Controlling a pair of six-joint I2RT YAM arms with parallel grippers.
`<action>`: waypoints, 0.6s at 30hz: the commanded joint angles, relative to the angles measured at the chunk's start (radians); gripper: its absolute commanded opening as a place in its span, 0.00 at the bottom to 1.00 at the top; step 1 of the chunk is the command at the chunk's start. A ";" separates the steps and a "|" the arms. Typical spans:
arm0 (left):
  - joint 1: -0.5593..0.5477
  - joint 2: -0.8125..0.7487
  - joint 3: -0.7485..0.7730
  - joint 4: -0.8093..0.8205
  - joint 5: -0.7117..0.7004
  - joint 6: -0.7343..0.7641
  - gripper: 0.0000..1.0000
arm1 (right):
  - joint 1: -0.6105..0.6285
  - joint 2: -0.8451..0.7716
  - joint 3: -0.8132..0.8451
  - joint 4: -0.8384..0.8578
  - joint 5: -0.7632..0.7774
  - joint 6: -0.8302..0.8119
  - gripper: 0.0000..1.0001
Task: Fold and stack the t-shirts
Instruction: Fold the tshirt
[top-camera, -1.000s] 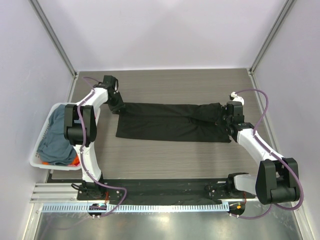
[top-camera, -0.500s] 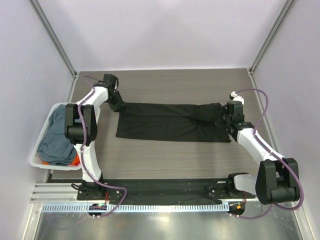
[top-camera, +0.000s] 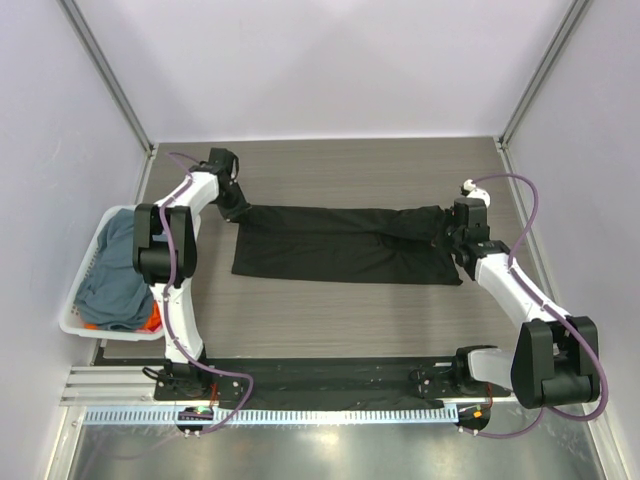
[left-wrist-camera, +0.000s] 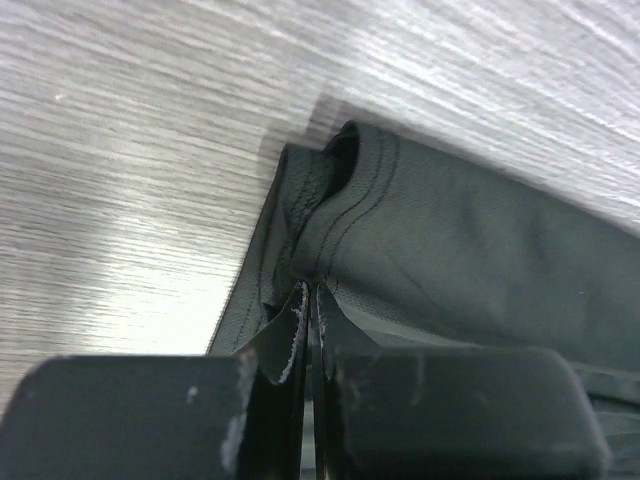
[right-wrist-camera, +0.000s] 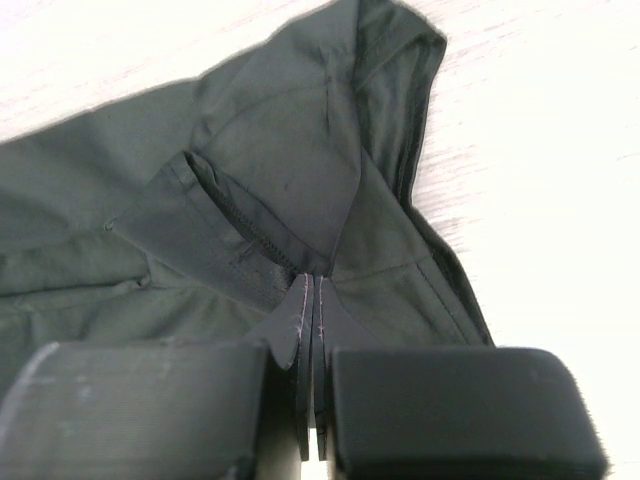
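Note:
Next, my right gripper pulls the black t-shirt's sleeve end (top-camera: 430, 238) it is holding to the lower layer's near edge (top-camera: 428, 282) before it opens, because the sleeve end lies short of that edge.
A plain black t-shirt (top-camera: 345, 245) lies stretched across the middle of the table. My left gripper (top-camera: 238, 208) is shut on its far left corner; in the left wrist view the fingertips pinch the hemmed black cloth (left-wrist-camera: 400, 230), with that gripper (left-wrist-camera: 309, 292) low on the wood. My right gripper (top-camera: 447, 232) is shut on the shirt's right end, where a sleeve bunches. From the right wrist, the closed jaws of this gripper (right-wrist-camera: 309, 283) meet at a fold of black fabric (right-wrist-camera: 280, 170). A slate blue-grey t-shirt (top-camera: 112, 270) and a bit of orange one (top-camera: 152, 320) fill the basket.
A white lattice-sided basket (top-camera: 85, 325) hangs at the table's left edge beside the left arm. Grey walls and metal posts enclose the table on three sides. A black rail and a toothed metal strip (top-camera: 330, 412) run along the near edge.
My left gripper has closed on the black shirt's left corner, having been partly open a second ago. The right gripper stays shut on the shirt's right end.

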 joint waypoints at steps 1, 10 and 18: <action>-0.005 -0.039 0.040 -0.005 -0.012 0.005 0.00 | 0.007 -0.027 0.069 -0.008 0.039 -0.010 0.01; -0.004 -0.041 0.037 -0.055 -0.099 0.028 0.00 | 0.007 -0.077 0.035 -0.046 0.028 0.005 0.01; -0.004 -0.022 0.029 -0.055 -0.078 0.036 0.00 | 0.011 -0.084 -0.069 -0.042 0.042 0.026 0.01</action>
